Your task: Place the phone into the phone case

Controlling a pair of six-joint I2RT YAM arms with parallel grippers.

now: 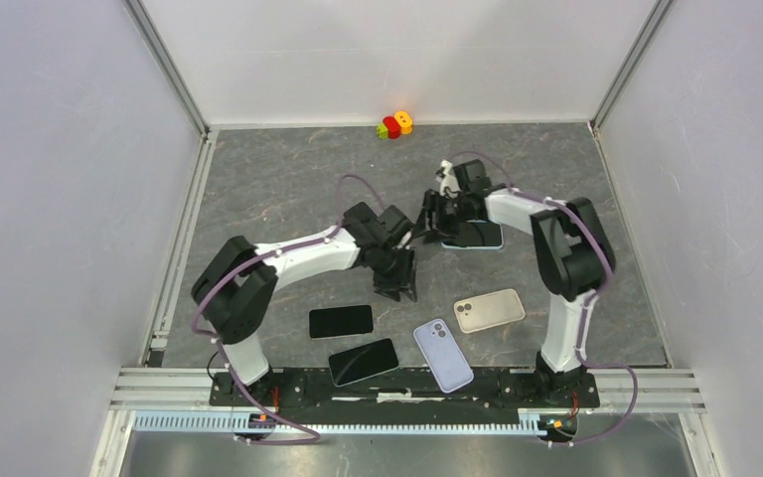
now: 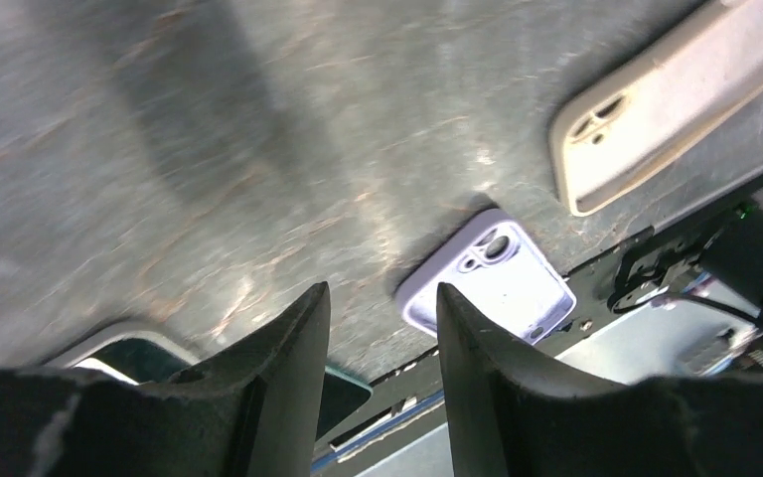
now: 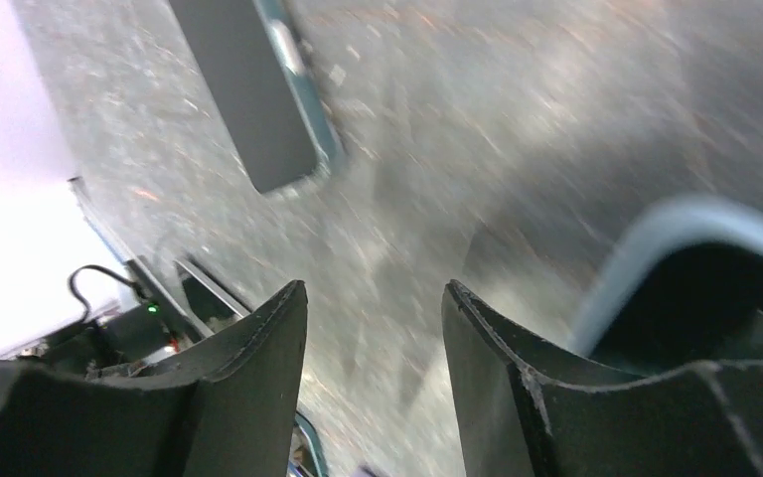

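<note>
Next, my left gripper takes the lavender phone case slanting over the black rail (image 1: 453, 382) by its camera-hole end (image 1: 433, 330) and pulls it square into the open middle first.
Two black phones lie screen up near the front, one (image 1: 341, 321) behind the other (image 1: 363, 361). A lavender phone case (image 1: 443, 355) and a beige one (image 1: 489, 310) lie hollow side up to their right. A light-blue case (image 1: 477, 237) with a dark face inside its rim lies under the right arm. My left gripper (image 1: 397, 288) hangs open over bare table behind the black phones, nothing between its fingers (image 2: 382, 288). My right gripper (image 1: 428, 225) is open and empty at the left end of the light-blue case (image 3: 700, 268). In the right wrist view the gripper (image 3: 375, 286) is over bare table.
A small red, green and yellow toy (image 1: 395, 124) sits at the back wall. White walls close off the left, right and back of the grey table (image 1: 288, 179). A black rail (image 1: 397, 388) runs along the front edge. A dark phone with a teal edge (image 3: 253, 94) lies ahead in the right wrist view.
</note>
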